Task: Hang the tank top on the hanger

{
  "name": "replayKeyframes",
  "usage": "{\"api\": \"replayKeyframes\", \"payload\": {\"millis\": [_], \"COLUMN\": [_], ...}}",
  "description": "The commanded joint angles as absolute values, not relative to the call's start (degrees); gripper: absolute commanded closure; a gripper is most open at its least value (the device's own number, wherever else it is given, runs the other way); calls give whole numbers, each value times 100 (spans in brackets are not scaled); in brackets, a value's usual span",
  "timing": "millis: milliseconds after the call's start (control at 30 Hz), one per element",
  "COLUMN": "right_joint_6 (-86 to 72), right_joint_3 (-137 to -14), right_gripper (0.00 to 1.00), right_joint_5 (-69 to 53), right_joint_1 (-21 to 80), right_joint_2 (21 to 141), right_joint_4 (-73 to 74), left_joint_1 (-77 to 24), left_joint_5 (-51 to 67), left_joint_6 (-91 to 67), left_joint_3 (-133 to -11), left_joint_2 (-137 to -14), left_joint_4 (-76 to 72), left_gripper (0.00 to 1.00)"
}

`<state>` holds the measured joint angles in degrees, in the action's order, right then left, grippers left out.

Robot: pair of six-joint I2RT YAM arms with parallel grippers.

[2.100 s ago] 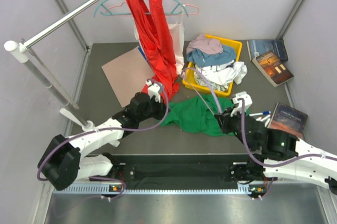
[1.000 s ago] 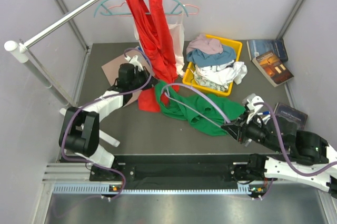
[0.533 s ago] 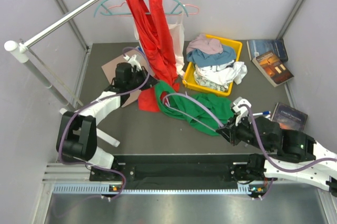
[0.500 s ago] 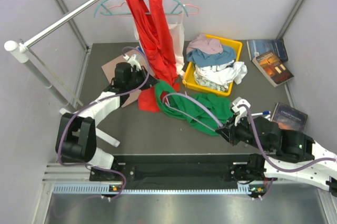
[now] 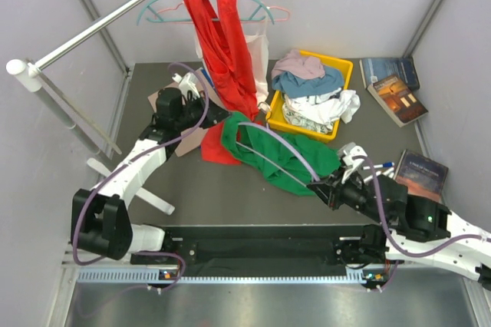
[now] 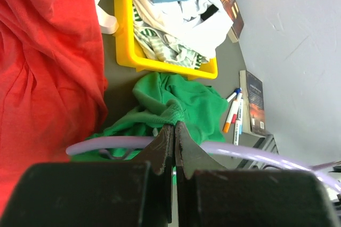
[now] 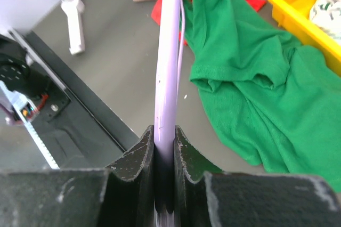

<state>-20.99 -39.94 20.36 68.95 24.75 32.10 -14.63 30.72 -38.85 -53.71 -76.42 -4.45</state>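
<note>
The robot's right gripper is covering the hanger end (image 5: 308,170) that a strap has to slide over, so next the left gripper takes the hanger (image 5: 257,127) to free the right gripper for the tank top.
The green tank top (image 5: 288,156) lies crumpled on the table in front of the yellow bin. My left gripper (image 5: 221,118) is shut on its upper left edge; in the left wrist view the gripper (image 6: 174,124) pinches a fold of green fabric (image 6: 186,102). My right gripper (image 5: 321,186) is shut on one end of the lavender hanger (image 5: 268,133), which arches over the tank top toward the left gripper. In the right wrist view the gripper (image 7: 164,131) clamps the hanger bar (image 7: 169,51), with the tank top (image 7: 266,88) to its right. The hanger (image 6: 250,152) also crosses the left wrist view.
A red tank top (image 5: 229,51) hangs from a teal hanger (image 5: 165,6) on the rail (image 5: 115,16), its hem on the table. A yellow bin (image 5: 344,66) of clothes, cardboard (image 5: 180,100), books (image 5: 395,85), markers (image 6: 234,115) and the rack's white foot (image 5: 157,203) surround the work area.
My left gripper has pulled the tank top's edge a little back and left. My right gripper has shifted slightly left, and the hanger's arch now reaches farther back over the top.
</note>
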Motion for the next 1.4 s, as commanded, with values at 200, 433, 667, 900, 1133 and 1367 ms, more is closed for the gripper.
{"api": "replayKeyframes", "payload": {"millis": [200,433,667,900,1133,1367], "right_joint_6": [-1907,-1749,-1696,-1731,-1775,-1872], "right_joint_3": [-3806,-3297,-3094,-3164,-3112,-3041], "right_gripper": [100,100,100,100,100,100], "right_joint_5": [2408,2312,2399,2391,2434,2426], "right_joint_1": [6899,6899,6899,6917,6917,6917], "right_joint_2": [1925,2179,2233,1882,1521,1547], "right_joint_4": [2181,1258,809,1010,1169,1274], "left_joint_1": [-1441,-1608,-1758,-1705,-1696,-1705], "left_joint_5": [3252,3331,3498,2963,2628,2347], "left_joint_6": [-4384,-4658,-5062,-4449,-4096,-3464], "left_joint_3": [-5678,-5906,-5898,-5757,-5932,-6047], "left_joint_2": [-7084,-7075,-6926,-6917,-7049,-6908], "left_joint_4": [-597,-773,-1177,-827,-563,-158], "left_gripper": [100,100,100,100,26,4]}}
